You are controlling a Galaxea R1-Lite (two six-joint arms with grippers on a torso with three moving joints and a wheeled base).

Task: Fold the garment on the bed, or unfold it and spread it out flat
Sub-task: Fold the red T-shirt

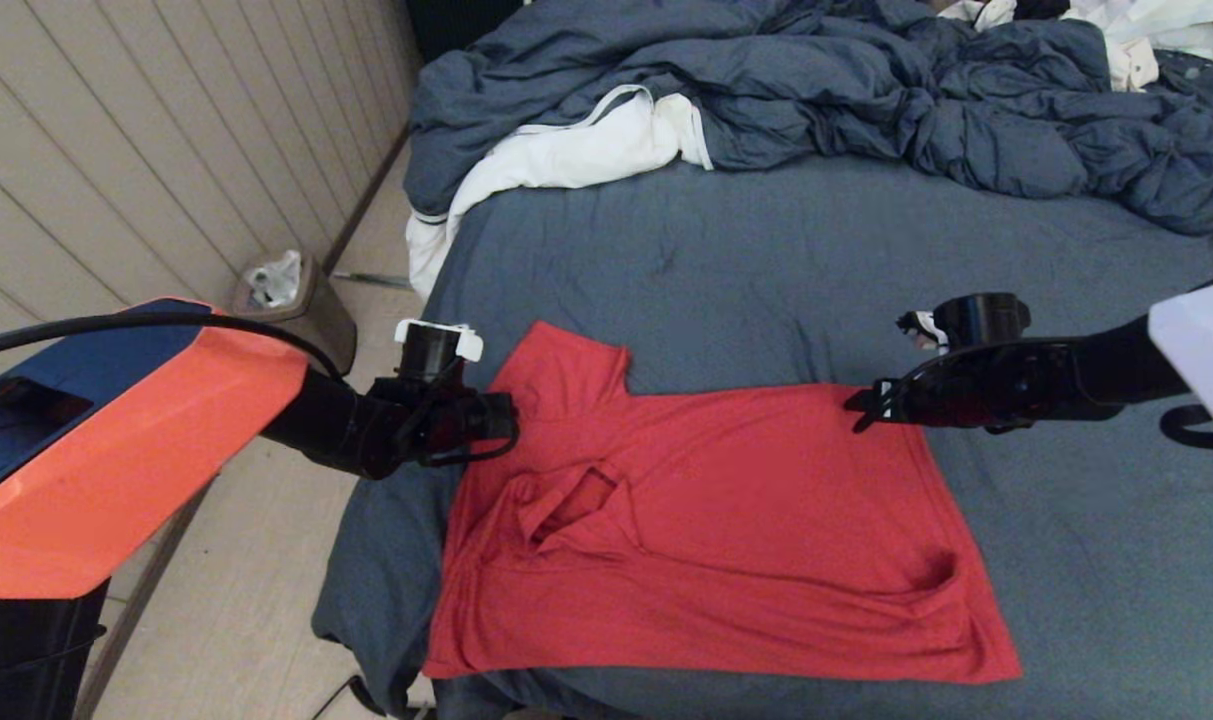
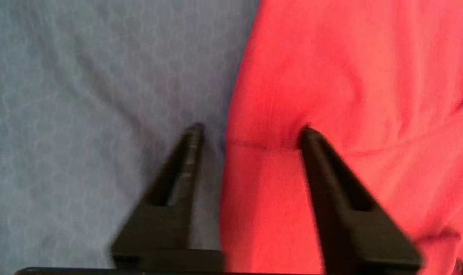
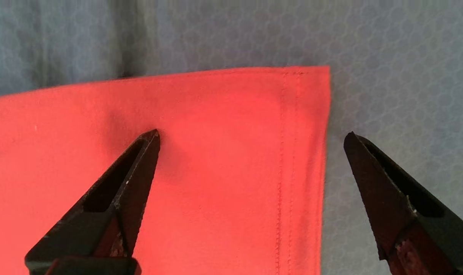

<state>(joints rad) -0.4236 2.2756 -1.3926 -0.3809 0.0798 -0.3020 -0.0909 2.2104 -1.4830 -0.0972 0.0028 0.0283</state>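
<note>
Slack folds (image 1: 758, 574) run from the collar of the red T-shirt, so the red T-shirt should crease while its near edge stays in place when the robot pulls the far hem corner over.
The red T-shirt (image 1: 726, 530) lies plain side up near the front of the bed (image 1: 766, 260), neck end to the left, one sleeve pointing away, hem to the right. Its collar area is rumpled and the near right corner is creased. My left gripper (image 1: 506, 415) hangs open over the shirt's left edge by the far sleeve; one finger stands over the sheet, the other over red cloth (image 2: 330, 76). My right gripper (image 1: 861, 410) is open above the far hem corner (image 3: 307, 84), its fingers straddling the stitched hem. Neither holds anything.
A rumpled blue duvet (image 1: 866, 90) is heaped across the far side of the bed, with a white cloth (image 1: 566, 160) at its left end. A small bin (image 1: 291, 300) stands on the floor beside a panelled wall at the left.
</note>
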